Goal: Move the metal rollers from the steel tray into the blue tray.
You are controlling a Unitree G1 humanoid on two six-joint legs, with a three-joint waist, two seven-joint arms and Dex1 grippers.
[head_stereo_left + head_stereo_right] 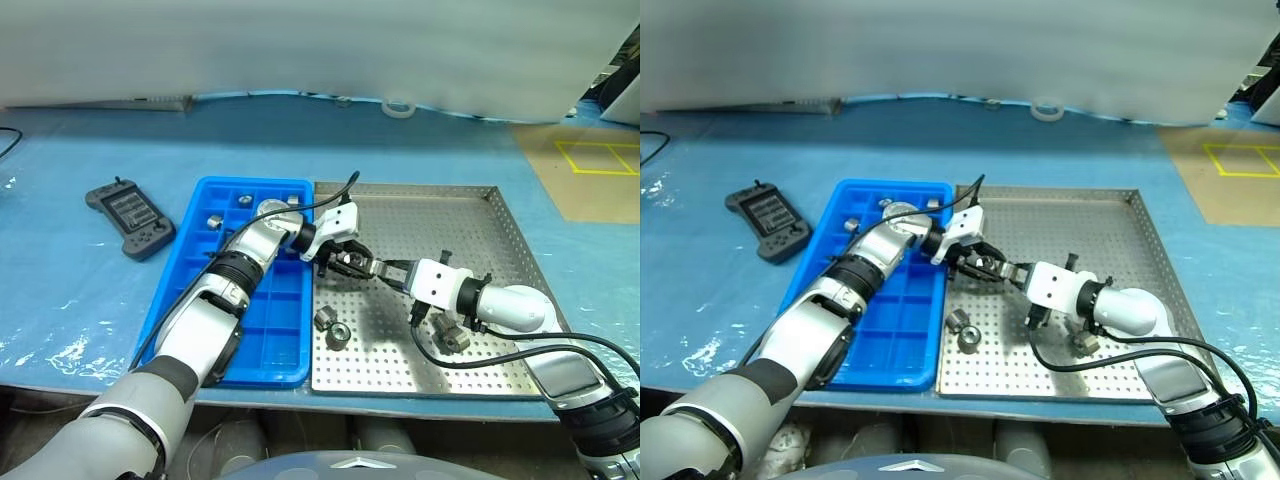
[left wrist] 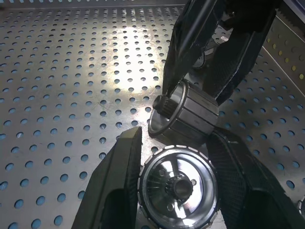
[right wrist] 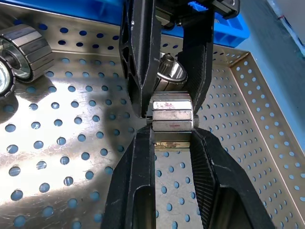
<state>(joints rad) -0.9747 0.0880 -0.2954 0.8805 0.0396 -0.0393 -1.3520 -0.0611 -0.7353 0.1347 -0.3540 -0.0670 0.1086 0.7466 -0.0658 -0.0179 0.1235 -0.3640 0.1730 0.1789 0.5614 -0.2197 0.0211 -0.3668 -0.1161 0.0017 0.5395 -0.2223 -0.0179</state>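
The robot's two grippers hold rollers (image 1: 376, 267) that nearly touch, so the right gripper should move outward with its roller while the left gripper puts its roller into the blue tray (image 1: 188, 262).
Over the left part of the steel tray (image 1: 480, 225), close to the blue tray (image 1: 270, 330), my two grippers meet tip to tip. My left gripper (image 2: 175, 138) is shut on a metal roller (image 2: 177, 187). Facing it, my right gripper (image 3: 171, 131) is shut on another roller (image 3: 171, 117), held just above the perforated floor. The two held rollers almost touch. Loose rollers lie on the steel tray: two (image 1: 333, 327) near its left edge and two (image 1: 451, 338) under my right wrist. Several rollers (image 1: 214, 220) sit in the far compartments of the blue tray.
A black handheld controller (image 1: 130, 218) lies on the blue sheet left of the blue tray. A roll of tape (image 1: 399, 107) sits at the far edge of the table. A brown board with yellow markings (image 1: 598, 157) lies on the table at the far right.
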